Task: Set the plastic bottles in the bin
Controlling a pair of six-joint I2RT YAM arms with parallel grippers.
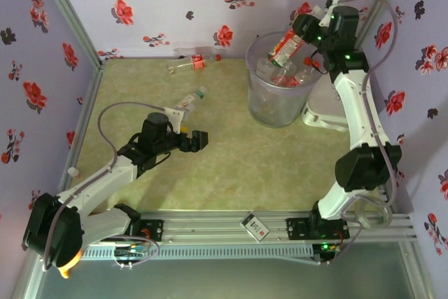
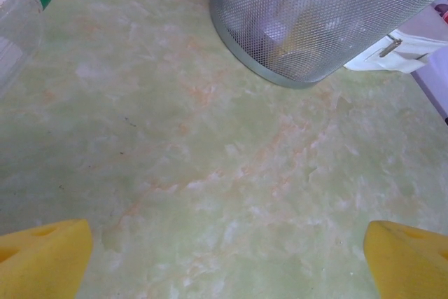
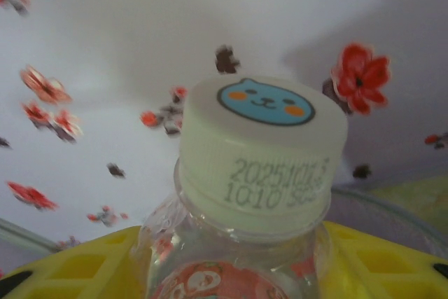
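Note:
The held red-labelled bottle leans with its white cap (image 1: 318, 12) past the bin's far rim. Next, my right gripper turns it upright inside the bin (image 1: 265, 67) before letting go.
My right gripper (image 1: 302, 33) is shut on a clear red-labelled bottle (image 1: 285, 46), tilted over the far rim of the translucent bin (image 1: 262, 106). In the right wrist view the bottle's white cap (image 3: 262, 148) with a blue cat face stands between the yellow fingers (image 3: 77, 267). Several bottles (image 1: 288, 73) lie inside the bin. A green-labelled bottle (image 1: 191, 100) lies on the table just beyond my open left gripper (image 1: 199, 141), and its edge (image 2: 19, 12) shows at upper left in the left wrist view. Another red-labelled bottle (image 1: 189, 64) lies near the back wall. The bin's base (image 2: 308, 40) is ahead and to the right of the left gripper (image 2: 227, 257).
A flat white lid-like object (image 1: 327, 114) lies right of the bin, against the right arm. A small card (image 1: 255, 225) rests on the front rail. Flowered walls close in the table on three sides.

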